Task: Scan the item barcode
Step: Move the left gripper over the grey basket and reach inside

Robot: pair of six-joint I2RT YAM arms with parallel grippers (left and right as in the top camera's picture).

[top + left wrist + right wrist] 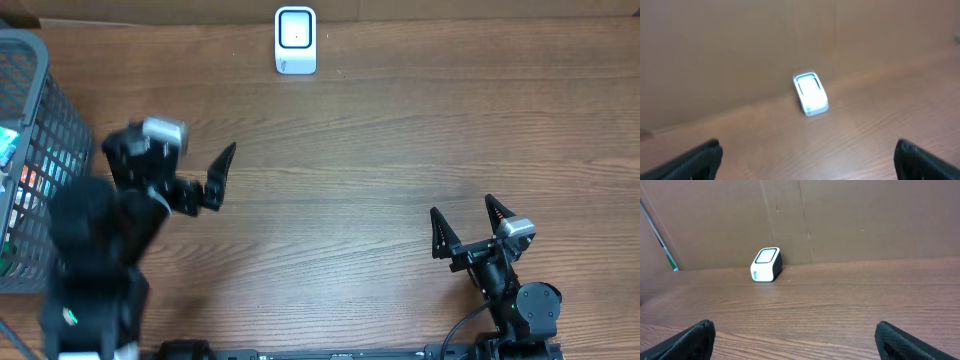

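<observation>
My left gripper should swing back and reach down for the packaged items [8, 143] inside the grey mesh basket, because it is open and empty and points toward the white barcode scanner [295, 41].
The white barcode scanner [296, 40] stands at the table's far edge, its window facing up. It also shows in the left wrist view, scanner [811, 93], and in the right wrist view, scanner [766, 265]. Colourful packaged items [12, 160] lie inside the grey mesh basket [55, 120] at the far left; no barcode shows. My left gripper [212, 180] hovers right of the basket, open and empty, left gripper [807, 160] pointing toward the scanner. My right gripper [463, 210] sits near the front right, open and empty, right gripper [796, 337] over bare wood.
A brown cardboard wall [840, 215] runs behind the scanner along the table's back edge. The wooden tabletop [360, 170] stretches between the two arms. The left arm's black body [95, 250] partly covers the basket's front corner.
</observation>
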